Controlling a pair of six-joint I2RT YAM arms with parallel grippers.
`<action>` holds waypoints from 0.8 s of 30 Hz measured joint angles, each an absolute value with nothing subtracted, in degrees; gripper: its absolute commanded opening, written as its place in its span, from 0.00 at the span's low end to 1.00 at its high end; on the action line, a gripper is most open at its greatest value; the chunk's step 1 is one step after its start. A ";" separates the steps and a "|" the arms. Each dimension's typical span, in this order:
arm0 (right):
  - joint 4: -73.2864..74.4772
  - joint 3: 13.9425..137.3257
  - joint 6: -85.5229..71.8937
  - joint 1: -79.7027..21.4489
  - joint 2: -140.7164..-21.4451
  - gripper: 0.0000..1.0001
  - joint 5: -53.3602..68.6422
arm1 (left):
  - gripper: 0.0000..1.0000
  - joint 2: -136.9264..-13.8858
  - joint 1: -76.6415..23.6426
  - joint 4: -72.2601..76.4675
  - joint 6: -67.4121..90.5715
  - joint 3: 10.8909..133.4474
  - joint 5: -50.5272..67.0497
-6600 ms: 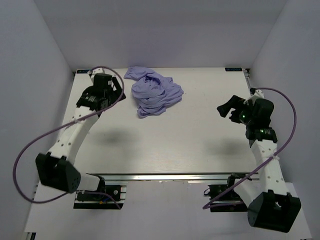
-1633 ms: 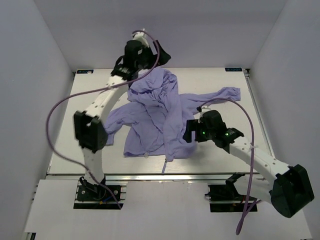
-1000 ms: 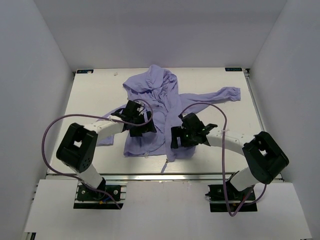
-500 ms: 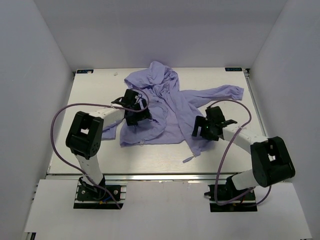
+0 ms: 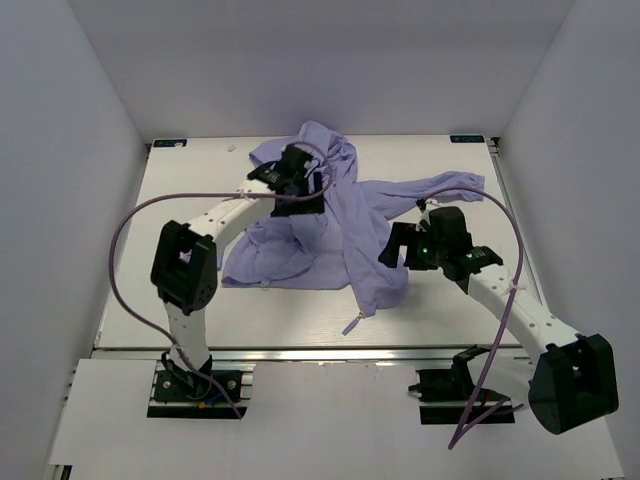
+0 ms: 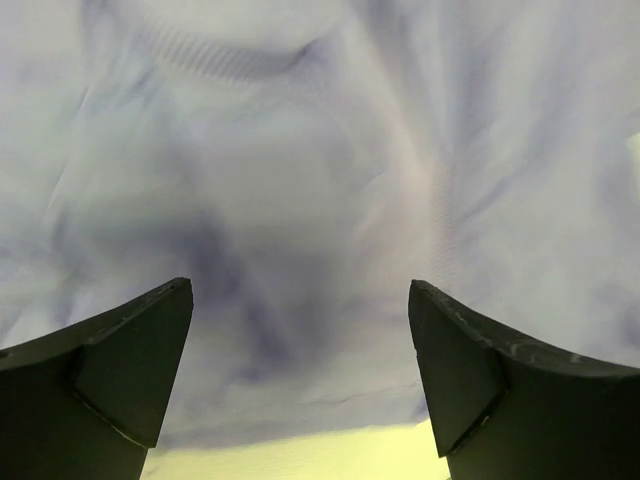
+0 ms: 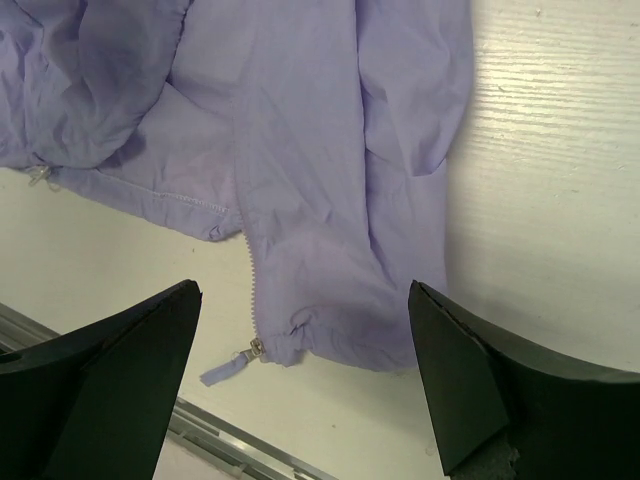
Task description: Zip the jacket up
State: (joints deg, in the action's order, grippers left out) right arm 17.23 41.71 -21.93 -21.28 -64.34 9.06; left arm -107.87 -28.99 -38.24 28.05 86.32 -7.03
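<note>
I expect the corner of the front panel [image 5: 275, 255] to come out past the back hem when I pull it toward the near edge, because the panel lies rumpled in folds [image 5: 305, 235].
The lavender jacket [image 5: 330, 235] lies spread on the white table, hood at the back, one sleeve reaching to the right. Its front is open. In the right wrist view the zipper teeth run down a front edge [image 7: 250, 270] to the slider and its pull tab [image 7: 228, 365] at the hem. My left gripper [image 5: 300, 195] hovers open over the jacket's upper chest, close to the fabric [image 6: 300, 200]. My right gripper [image 5: 395, 250] is open above the jacket's right lower panel [image 7: 340, 200], holding nothing.
The table's near edge with a metal rail [image 5: 300, 352] runs along the front; it also shows in the right wrist view [image 7: 230, 440]. White walls enclose the table on three sides. The right sleeve [image 5: 450, 185] stretches toward the right side.
My left gripper has moved back and right, to the jacket's upper chest. The right gripper has shifted slightly left. The jacket's lower front panel has been drawn left and toward me.
</note>
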 measured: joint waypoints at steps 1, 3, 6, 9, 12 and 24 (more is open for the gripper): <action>17.47 41.95 -21.76 -21.28 -64.05 0.89 8.91 | 0.98 -109.40 -30.26 -39.53 28.60 90.80 -7.99; 17.80 42.02 -21.56 -21.28 -63.79 0.89 8.21 | 0.98 -113.38 -31.70 -42.19 30.09 99.46 -9.50; 18.79 42.02 -21.61 -21.28 -63.81 0.89 6.48 | 0.96 -120.07 -32.58 -44.99 31.27 108.68 -11.46; 19.55 42.02 -21.65 -21.28 -63.86 0.89 5.63 | 0.86 -127.63 -33.28 -48.31 31.00 115.81 -13.37; 19.62 42.02 -21.65 -21.28 -63.86 0.89 5.21 | 0.84 -134.89 -34.46 -51.18 30.70 122.45 -14.66; 19.62 41.76 -21.61 -21.23 -65.32 0.89 4.01 | 0.56 -138.32 -35.55 -55.20 31.16 123.26 -15.97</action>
State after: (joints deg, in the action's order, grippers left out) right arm 19.62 41.76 -21.61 -21.23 -65.32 4.01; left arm -138.32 -35.55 -55.20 31.16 123.26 -15.97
